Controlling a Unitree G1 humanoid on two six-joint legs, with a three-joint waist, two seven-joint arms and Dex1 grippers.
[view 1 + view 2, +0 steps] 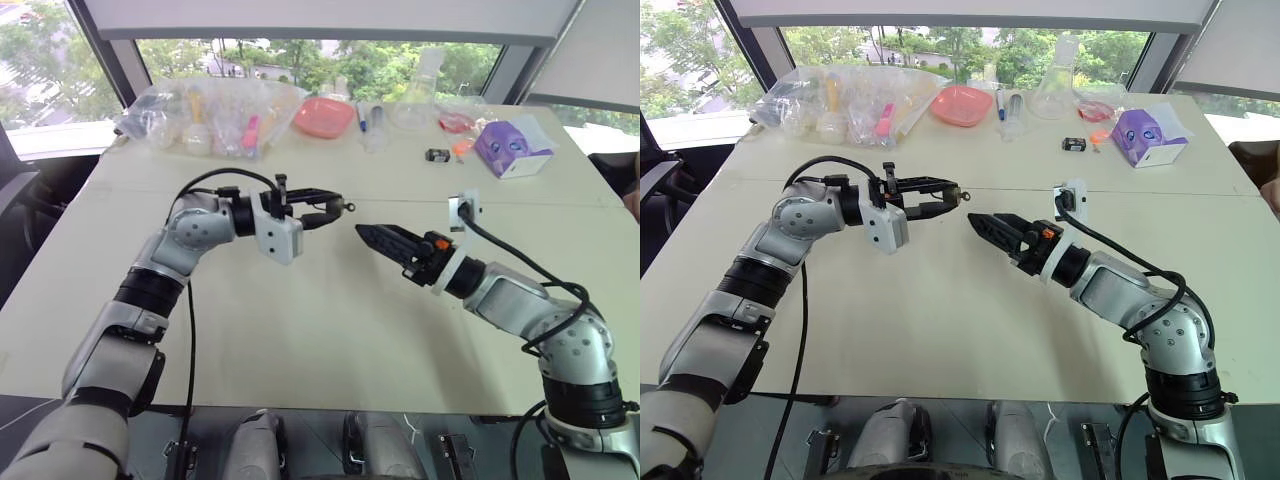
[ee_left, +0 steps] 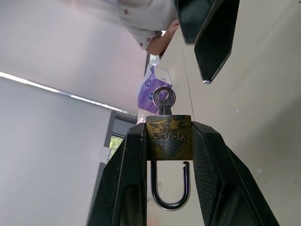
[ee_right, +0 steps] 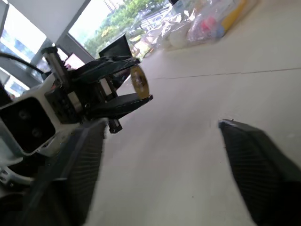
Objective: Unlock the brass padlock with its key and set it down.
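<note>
The shackle [image 2: 171, 206] hangs back between my left gripper's fingers, so next my right gripper takes the padlock's body [image 2: 169, 138], freeing my left gripper to swing the shackle aside.
My left gripper [image 1: 338, 208] is shut on the brass padlock [image 2: 168, 136], pinching its yellowish body between both fingers above the table's middle. The key [image 2: 163, 100] sticks out of the padlock's base, pointing toward my right gripper. The silvery shackle [image 2: 170, 188] hangs back between the fingers with one end free of the body. My right gripper [image 1: 364, 236] hovers a short way from the key, apart from it, open and holding nothing. The right wrist view also shows the padlock [image 3: 138, 81] as a brass disc-like face between the left fingers.
Along the table's far edge lie clear plastic bags [image 1: 210, 115], a red bowl [image 1: 323, 117], a glass flask [image 1: 415, 100], a small black-and-white gadget [image 1: 437, 155] and a purple box [image 1: 512, 147]. A person [image 1: 632, 200] is at the right edge.
</note>
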